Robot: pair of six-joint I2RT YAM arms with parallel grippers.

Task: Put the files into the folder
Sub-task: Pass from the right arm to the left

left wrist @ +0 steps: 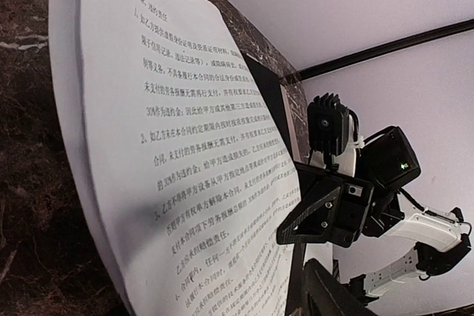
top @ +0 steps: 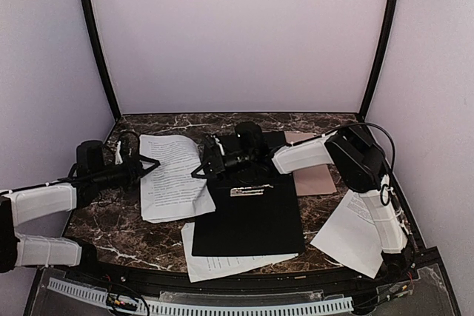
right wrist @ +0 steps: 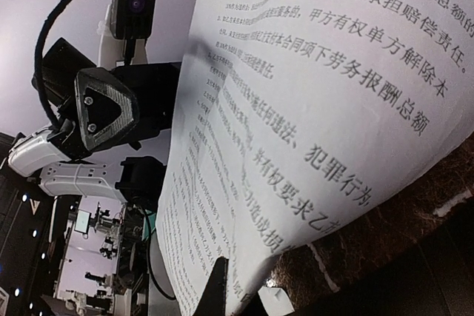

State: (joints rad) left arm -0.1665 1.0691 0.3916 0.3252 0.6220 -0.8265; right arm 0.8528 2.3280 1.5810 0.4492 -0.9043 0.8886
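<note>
I should carry the sheet to the clip [top: 246,192] with my left gripper before my right gripper lowers it, because my right gripper is reaching across the black board to the sheet [top: 207,192].
One printed sheet [top: 174,179] lies bowed at the left centre between both grippers; it fills the left wrist view [left wrist: 170,146] and the right wrist view [right wrist: 318,109]. My right gripper [top: 198,169] is shut on its right edge; one finger [right wrist: 220,290] shows, the other is hidden behind the paper. My left gripper [top: 154,163] is open at its left edge, with one finger [left wrist: 337,294] showing. The tan folder [top: 315,175] lies back right, partly under the right arm. A second sheet [top: 222,263] lies at the front, a third [top: 352,238] at the right.
A black board [top: 252,223] with a metal clip [top: 252,191] lies in the middle, over the second sheet and against the tan folder's left side. Pale walls with black corner posts [top: 100,57] close in the marble table [top: 129,238]. A cable loops over the right arm [top: 381,146].
</note>
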